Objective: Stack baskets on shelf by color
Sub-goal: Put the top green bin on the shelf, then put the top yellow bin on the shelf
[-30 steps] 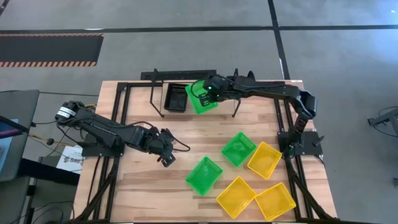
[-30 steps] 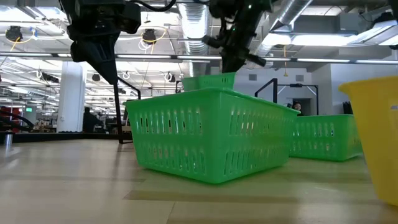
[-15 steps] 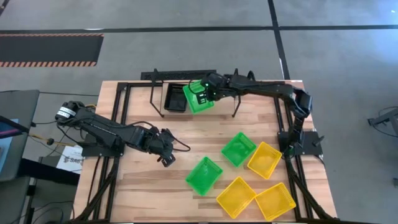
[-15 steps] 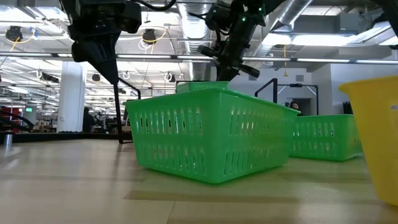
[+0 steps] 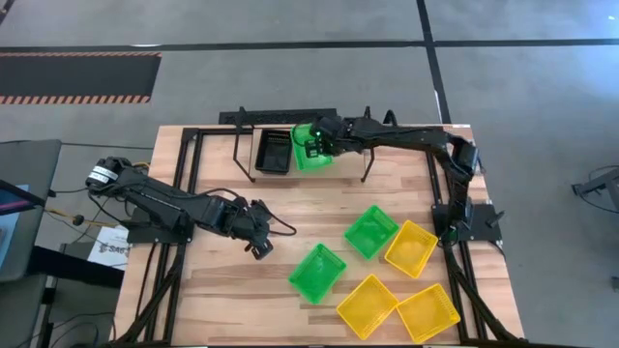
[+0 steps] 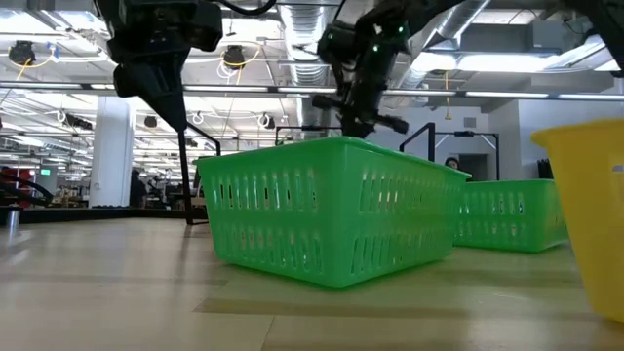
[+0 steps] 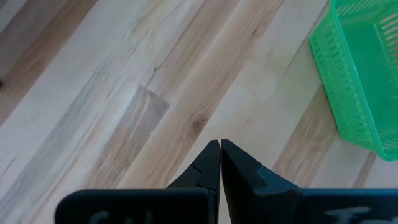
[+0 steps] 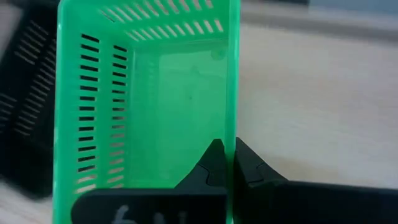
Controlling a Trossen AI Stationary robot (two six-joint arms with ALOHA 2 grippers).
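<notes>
My right gripper should next lower the green basket, nearly level and open side up beside the black basket [image 5: 274, 153], until it rests on the shelf.
My right gripper [image 5: 321, 141] is over the shelf [image 5: 244, 155] at the table's far side, shut on a bright green basket [image 5: 308, 148] right beside the black basket stack [image 5: 274, 152] on the shelf. In the right wrist view the green basket [image 8: 149, 93] stands open side up, with the black basket [image 8: 25, 112] on one side and the light plank [image 8: 311, 93] on the other. In the low view the held basket is hidden behind a nearer green basket [image 6: 331, 210]. My left gripper [image 5: 259, 242] waits shut over the bare table's left middle [image 7: 219, 149]. My right gripper pinches the rim of the green basket's long side wall [image 8: 234, 118], the wall away from the black stack. One finger is inside the basket and one outside, coming from above. The basket sits nearly level. Whether its bottom rests on the shelf, I cannot tell.
On the table's near right lie two green baskets [image 5: 371, 230] [image 5: 317, 273] and three yellow ones [image 5: 411, 247] [image 5: 368, 304] [image 5: 427, 313], all loose and open side up. The shelf's right part [image 5: 348, 155] holds nothing. Bare wood lies between my left gripper and the shelf.
My right gripper has carried the green basket toward the table's left and far edge and down, up against the black stack. The basket has gone from tilted to nearly level and has sunk behind the near green basket in the low view.
</notes>
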